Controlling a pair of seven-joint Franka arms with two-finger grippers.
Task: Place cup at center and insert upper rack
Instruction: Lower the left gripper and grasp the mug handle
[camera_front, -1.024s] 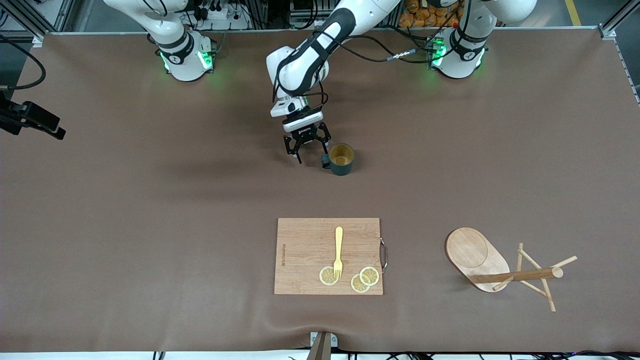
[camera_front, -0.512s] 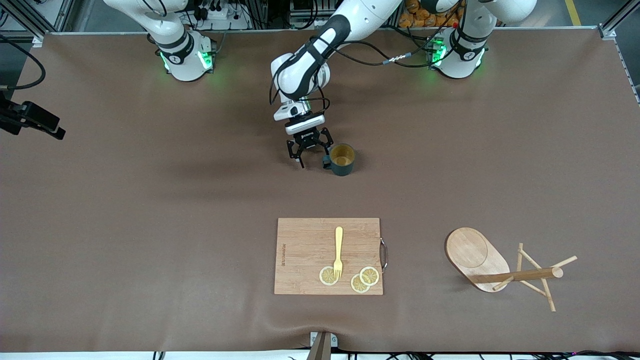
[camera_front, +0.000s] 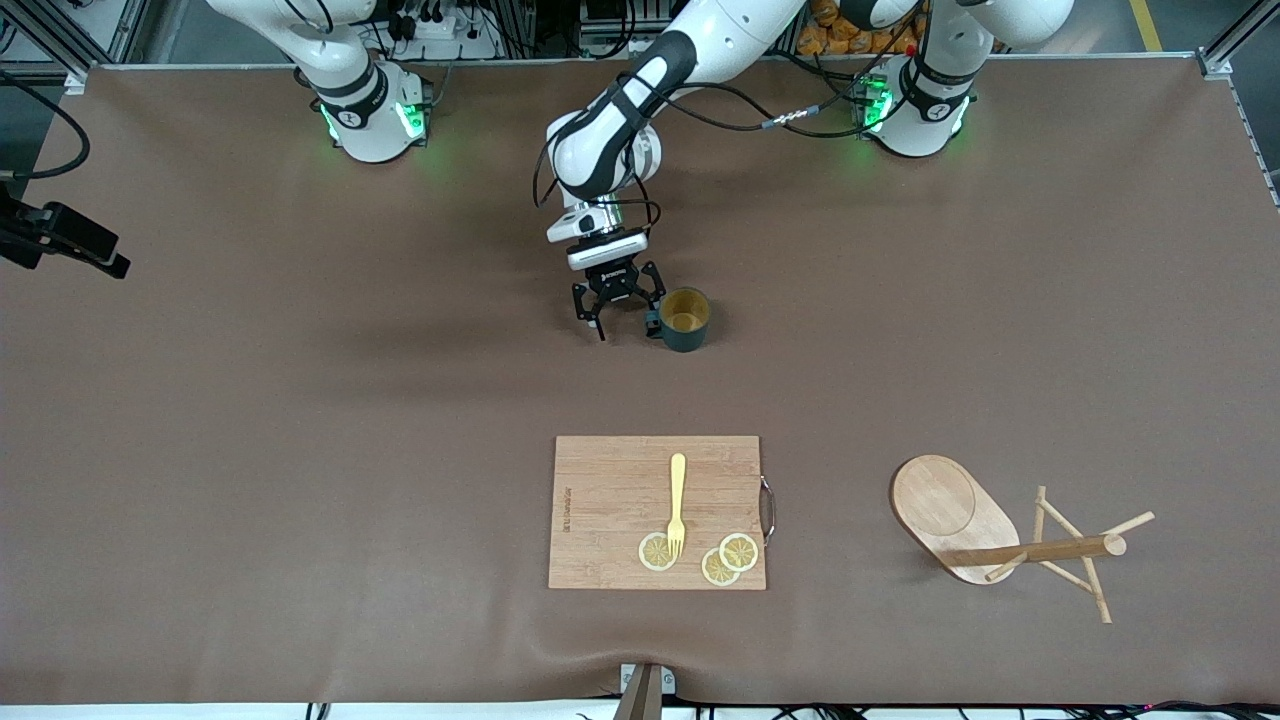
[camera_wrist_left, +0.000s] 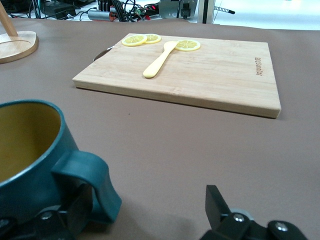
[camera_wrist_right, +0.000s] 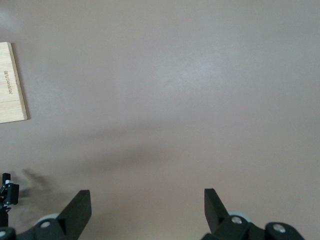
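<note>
My gripper will find the dark teal cup (camera_front: 685, 340) empty when it tips the cup sideways, because the mustard-yellow inside (camera_front: 685, 312) shows clear down to the bottom.
The dark teal cup (camera_front: 685, 318), mustard-yellow inside, stands upright on the brown table near its middle, with its handle (camera_front: 651, 323) toward my left gripper. The cup fills the near corner of the left wrist view (camera_wrist_left: 30, 150). My left gripper (camera_front: 622, 312) is open and low beside the cup. Its fingers straddle the handle (camera_wrist_left: 90, 182), one finger (camera_wrist_left: 75, 212) close against it and the other (camera_wrist_left: 216, 202) apart. The wooden mug tree (camera_front: 1000, 535) stands upright on its base near the front camera, toward the left arm's end. My right gripper (camera_wrist_right: 146, 197) is open and empty above bare table.
A wooden cutting board (camera_front: 657, 511) with a yellow fork (camera_front: 677, 503) and lemon slices (camera_front: 729, 560) lies nearer to the front camera than the cup. It also shows in the left wrist view (camera_wrist_left: 200, 70) and at the edge of the right wrist view (camera_wrist_right: 10, 85).
My left gripper has come down slightly and shifted closer to the cup's handle. The cup and the mug tree have not moved.
</note>
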